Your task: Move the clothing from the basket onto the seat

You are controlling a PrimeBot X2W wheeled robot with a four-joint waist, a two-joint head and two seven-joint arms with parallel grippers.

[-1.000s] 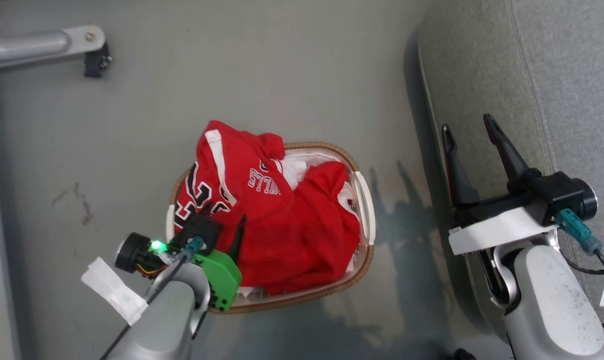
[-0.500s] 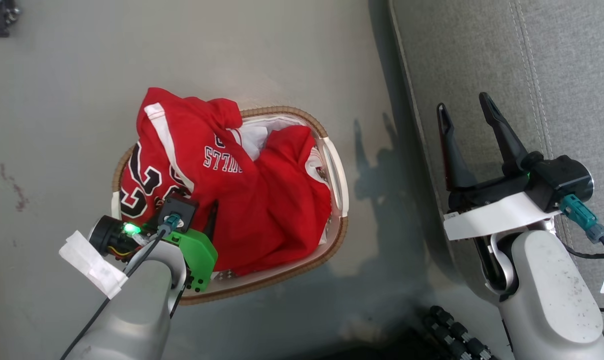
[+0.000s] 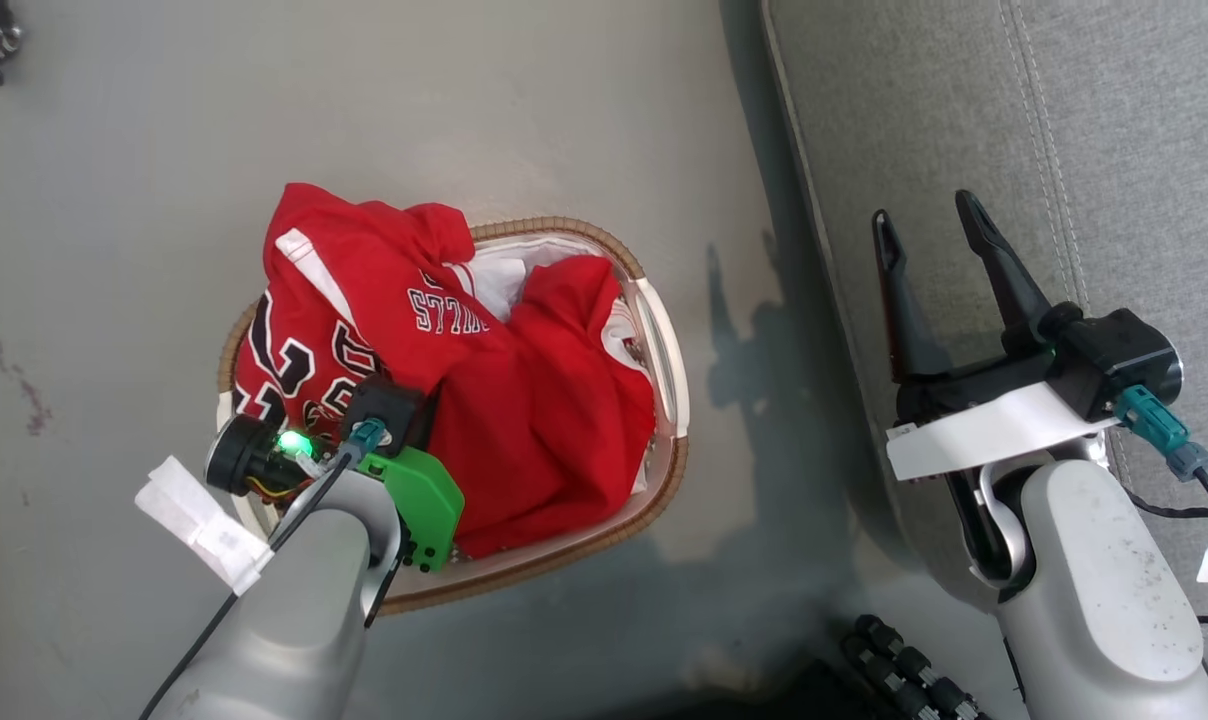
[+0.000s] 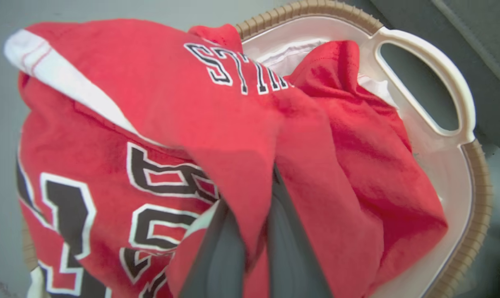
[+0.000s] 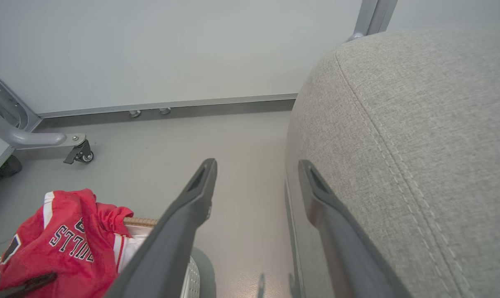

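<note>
White cloth (image 3: 500, 283) shows between the red folds. The second red jersey (image 3: 552, 402) will uncover a white layer under it when I lift it away.
Red jerseys (image 3: 524, 420) with white trim and black-and-white lettering are heaped in the oval white basket (image 3: 664, 330), one hanging over its far-left brown rim. The left arm's green wrist mount (image 3: 419, 500) sits over the basket's near-left side, its fingers buried in the cloth. In the left wrist view my left gripper (image 4: 250, 207) is shut on a fold of red jersey (image 4: 217, 124), well away from the white handle (image 4: 465, 103) at the upper right. My right gripper (image 3: 924, 212) stands open and holds nothing, over the rounded edge of the grey seat (image 3: 964, 100). Its fingertips (image 5: 208, 165) are well apart beside the cushion (image 5: 419, 124).
The basket stands on grey floor left of the sofa. A caster (image 5: 82, 153) on a metal frame leg sits near the far wall. A black ridged object (image 3: 904, 660) lies on the floor by the right arm's base. A reddish stain (image 3: 24, 400) marks the floor at the left.
The head camera has shifted, sliding the whole scene left and up. My left gripper has gone deeper into the jerseys and its dark finger is now hidden under fabric. The right gripper has moved down a little.
</note>
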